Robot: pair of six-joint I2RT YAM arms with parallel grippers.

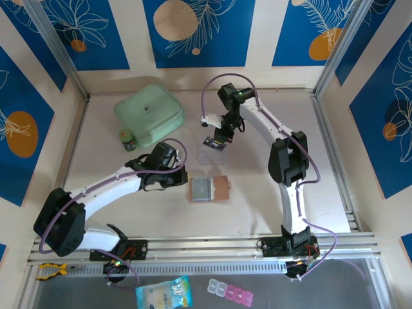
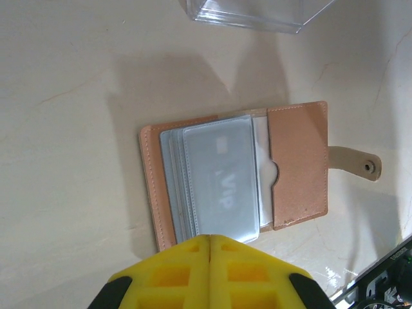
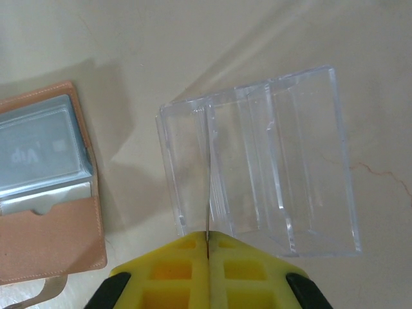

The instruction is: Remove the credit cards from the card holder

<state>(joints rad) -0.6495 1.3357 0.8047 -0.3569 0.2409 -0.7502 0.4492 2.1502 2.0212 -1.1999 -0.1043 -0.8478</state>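
Note:
I should keep lowering the credit card (image 3: 207, 170) with my right gripper, as it hangs edge-down along the clear box's slots, until it sits in the slot (image 3: 185, 170) nearest the card holder.
The card holder (image 1: 222, 188) (image 2: 299, 161) (image 3: 51, 244) lies open and flat on the table, tan leather with its snap tab out to one side. Credit cards (image 2: 219, 180) (image 3: 42, 148) sit in its clear sleeves; the top one is greyish and reads "VIP". My left gripper (image 1: 183, 177) (image 2: 210, 238) is shut with nothing between its fingers, its tips at the holder's left edge. My right gripper (image 1: 217, 138) (image 3: 208, 237) is shut on one thin credit card (image 3: 207, 174), seen edge-on, held over a slot of a clear plastic box (image 3: 270, 161) (image 1: 215, 158) (image 2: 257, 13).
A large mint-green zip case (image 1: 149, 114) stands at the back left with a small dark-lidded jar (image 1: 129, 140) beside it. The clear box lies just behind the card holder. Walls close the table at the back and both sides.

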